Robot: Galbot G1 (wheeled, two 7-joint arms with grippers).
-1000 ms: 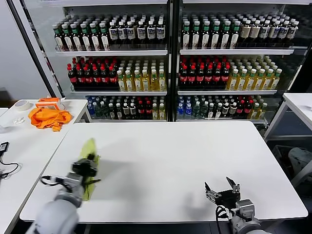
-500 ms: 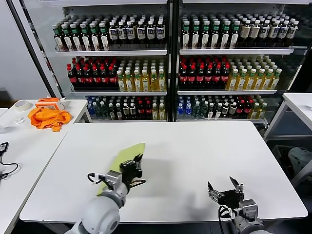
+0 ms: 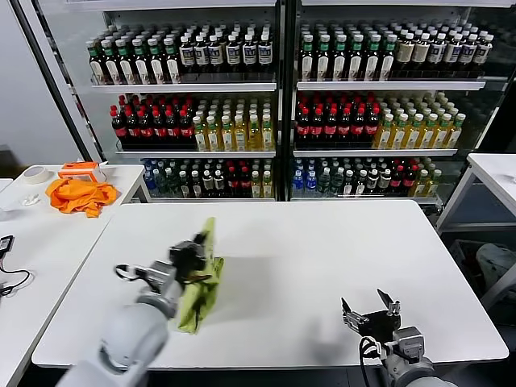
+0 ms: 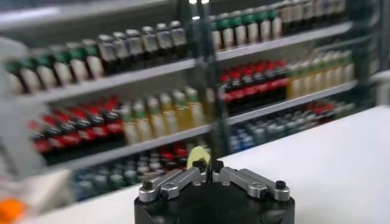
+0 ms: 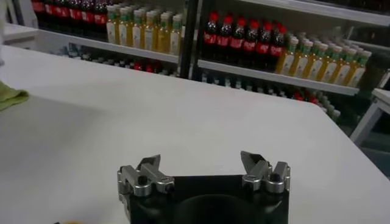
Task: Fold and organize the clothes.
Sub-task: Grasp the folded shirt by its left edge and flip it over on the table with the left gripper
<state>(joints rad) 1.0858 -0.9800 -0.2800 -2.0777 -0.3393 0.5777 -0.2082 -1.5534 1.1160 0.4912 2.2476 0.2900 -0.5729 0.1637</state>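
Note:
My left gripper needs to swing toward the table's middle [image 3: 240, 284] and put the lime-green T-shirt down flat, because the T-shirt hangs in a narrow bundle with its lower end [image 3: 191, 323] touching the tabletop.
The lime-green T-shirt [image 3: 201, 278] is bunched into a narrow hanging bundle over the left half of the white table [image 3: 322, 250]. My left gripper [image 3: 193, 251] is shut on its upper part and holds it up, the lower end draping to the tabletop. In the left wrist view the jaws are closed on a small tip of green fabric [image 4: 198, 156]. My right gripper [image 3: 371, 310] is open and empty, low at the table's front right. In the right wrist view [image 5: 201, 167] its fingers stand wide apart, and an edge of the shirt [image 5: 9, 96] shows far off.
A bright orange cloth [image 3: 79, 195], an orange-and-white box [image 3: 83, 169] and a tape roll [image 3: 36, 173] lie on a side table at the far left. Drink coolers full of bottles [image 3: 274, 97] stand behind the table. Another white table [image 3: 492, 173] is at the right.
My left gripper has swung the shirt from the table's left front edge rightward, then back up and left; the shirt has stayed hanging from it. The right gripper has barely moved.

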